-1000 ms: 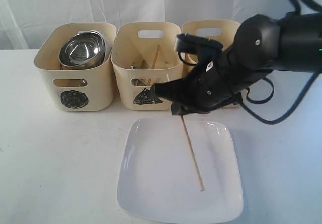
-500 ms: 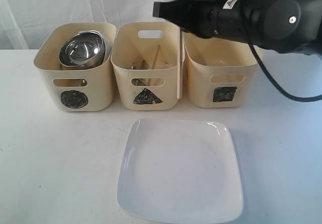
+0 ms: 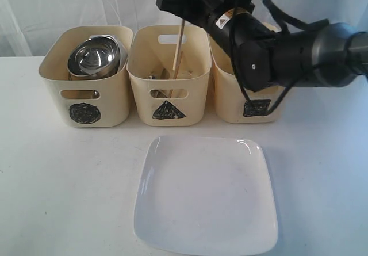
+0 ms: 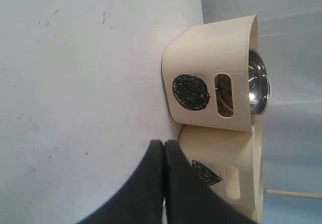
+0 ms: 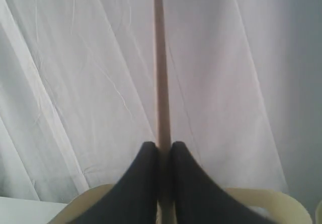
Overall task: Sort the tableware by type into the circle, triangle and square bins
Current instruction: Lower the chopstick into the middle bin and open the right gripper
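Note:
The wooden chopstick's lower end [image 3: 175,66] is pointing down inside the triangle bin [image 3: 161,66], so the robot's right gripper will go on lowering the chopstick until the gripper's fingers are near the bin's rim, and then let go.
My right gripper [image 3: 184,14] hangs over the triangle bin [image 3: 192,98], shut on a wooden chopstick [image 3: 179,46] whose lower end reaches down inside that bin. In the right wrist view the chopstick [image 5: 159,58] sticks out from between the closed fingers of the right gripper [image 5: 163,146]. The circle bin [image 3: 57,89] holds a steel bowl [image 3: 93,57]. The square bin [image 3: 230,103] stands on the right. A large white square plate [image 3: 204,195] lies in front. My left gripper [image 4: 164,142] is shut and empty, well in front of the bins [image 4: 211,58]; the exterior view does not show it.
The three bins stand side by side along the back, against a white curtain [image 3: 34,8]. The right arm [image 3: 299,49] stretches across above the square bin. More cutlery lies dimly inside the triangle bin [image 4: 216,153].
The right gripper has lifted the chopstick off the plate, swung it up and back, and now holds it over the triangle bin with its tip inside. The plate is bare.

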Controlling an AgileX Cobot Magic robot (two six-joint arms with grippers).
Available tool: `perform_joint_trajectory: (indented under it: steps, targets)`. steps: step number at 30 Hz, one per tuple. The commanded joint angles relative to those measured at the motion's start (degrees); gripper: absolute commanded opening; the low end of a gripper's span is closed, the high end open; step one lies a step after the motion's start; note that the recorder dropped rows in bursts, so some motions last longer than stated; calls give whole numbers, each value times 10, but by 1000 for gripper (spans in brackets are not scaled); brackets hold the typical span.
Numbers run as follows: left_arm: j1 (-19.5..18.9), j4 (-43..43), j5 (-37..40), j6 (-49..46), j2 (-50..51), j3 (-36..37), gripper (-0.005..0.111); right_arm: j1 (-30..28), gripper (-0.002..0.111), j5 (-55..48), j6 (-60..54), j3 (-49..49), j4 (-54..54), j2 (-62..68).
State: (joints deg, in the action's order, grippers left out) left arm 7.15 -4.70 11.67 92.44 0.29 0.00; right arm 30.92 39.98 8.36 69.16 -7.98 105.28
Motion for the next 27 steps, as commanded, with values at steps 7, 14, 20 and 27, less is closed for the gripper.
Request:
perform_joint_trajectory:
  steps: [7,14,20,27]
  targets:
    - [-1,-5,0,-2,-3,0,0,-1,0,-9,9,87,18,103]
    - [-1,-5,0,-2,-3,0,0,-1,1,-78,-37,97,20,114]
    - [-1,-5,0,-2,-3,0,0,-1,21,-92,-37,97,33,114]
    - [-1,-5,0,-2,-3,0,0,-1,38,-91,-37,97,37,114]
